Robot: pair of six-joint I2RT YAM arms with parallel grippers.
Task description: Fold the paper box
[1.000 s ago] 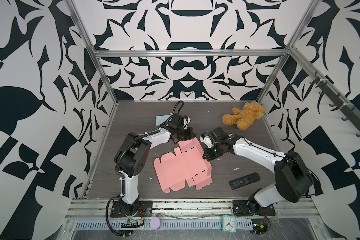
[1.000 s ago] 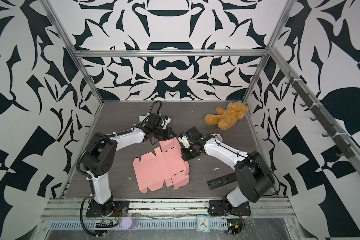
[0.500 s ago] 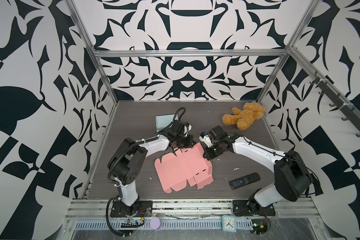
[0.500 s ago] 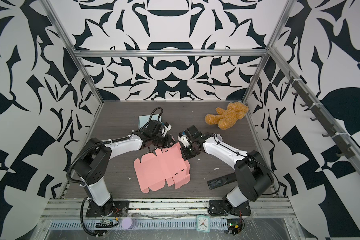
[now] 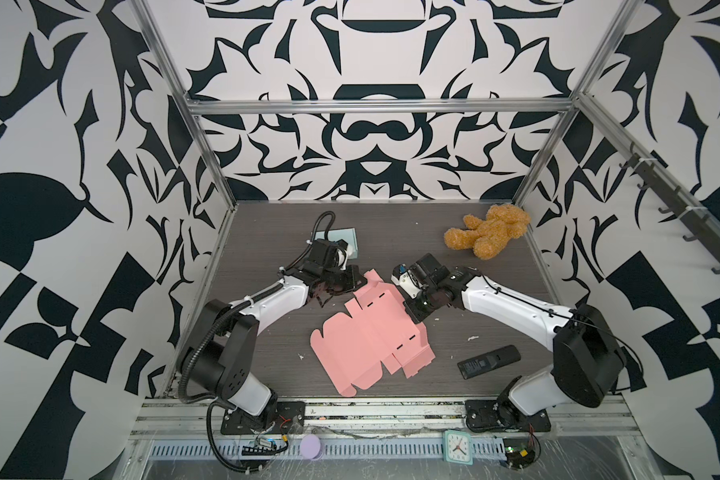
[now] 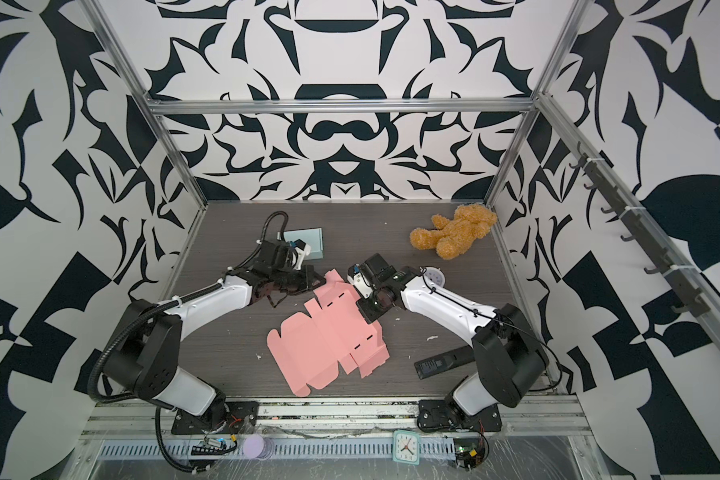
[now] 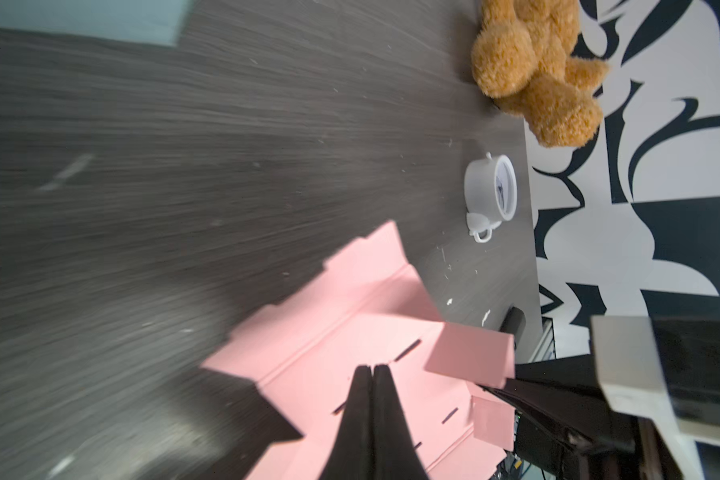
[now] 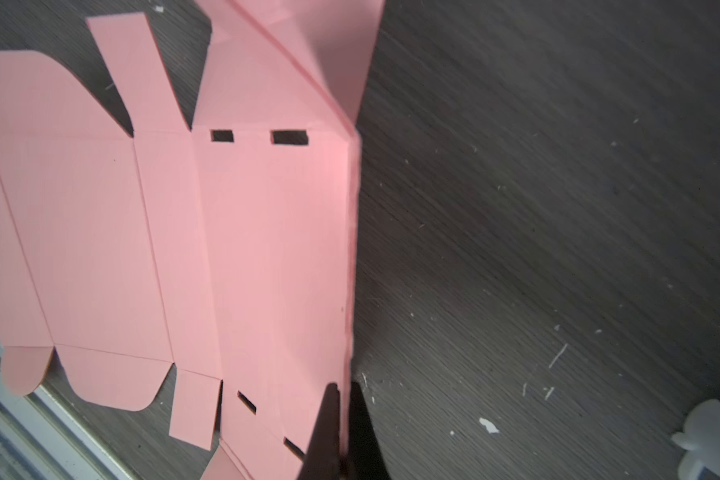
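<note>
The paper box (image 5: 369, 334) sits crooked beneath the robot's left gripper, so the left gripper should move back while the right gripper turns the box straight by its raised edge (image 8: 350, 256).
The pink paper box (image 5: 371, 336) (image 6: 329, 336) lies mostly flat and unfolded on the dark table, with slots and flaps showing. Its right edge panel stands folded up. My right gripper (image 5: 414, 318) (image 6: 368, 318) (image 8: 344, 386) is shut on that raised edge of the paper box (image 8: 246, 249), and pink card shows between the fingertips. My left gripper (image 5: 360, 279) (image 6: 319, 282) (image 7: 373, 368) is shut with nothing between its fingers. Its tips are over the far corner of the paper box (image 7: 350, 332); whether they touch it I cannot tell.
A brown teddy bear (image 5: 489, 235) lies at the back right. A black remote (image 5: 489, 361) lies right of the box. A white alarm clock (image 6: 433, 276) (image 7: 493, 193) stands behind the right arm. A light blue box (image 5: 341, 239) sits behind the left gripper.
My left gripper has moved left, near the pink box's far corner. The right gripper has shifted slightly forward, still gripping the edge, and the box has turned a little.
</note>
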